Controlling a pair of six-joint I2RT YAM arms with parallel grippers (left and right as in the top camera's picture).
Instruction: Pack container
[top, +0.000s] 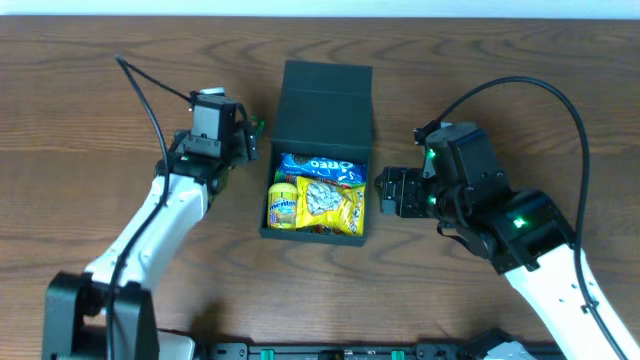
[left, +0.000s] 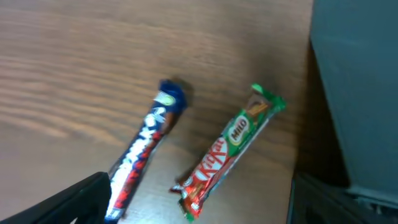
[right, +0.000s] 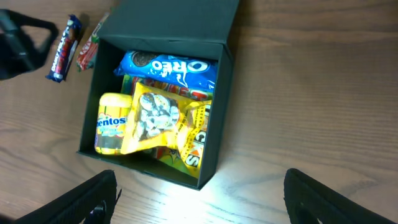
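Note:
I should pick up the KitKat Milo bar (left: 230, 151) with my left gripper and put it on the blue Oreo packet (top: 323, 169), because the bar lies across the container from my right gripper.
The dark teal container (top: 325, 105) stands at the table's centre with its flap lid folded back. It holds a blue Oreo packet (top: 322, 165), a yellow Mentos tub (top: 282, 203) and a yellow snack bag (top: 330, 205). My left gripper (top: 243, 143) is open and empty just left of the container. In the left wrist view the left gripper (left: 199, 208) hovers over a blue-and-red bar (left: 140, 152) and a KitKat Milo bar (left: 230, 146) lying on the wood. My right gripper (top: 390, 190) is open and empty beside the container's right wall (right: 219, 118).
The container's wall (left: 354, 93) rises close to the right of the two bars. In the right wrist view both bars (right: 74, 42) lie beside the container's far left corner, next to the left gripper (right: 18, 40). Bare wood (right: 311, 93) lies right of the container.

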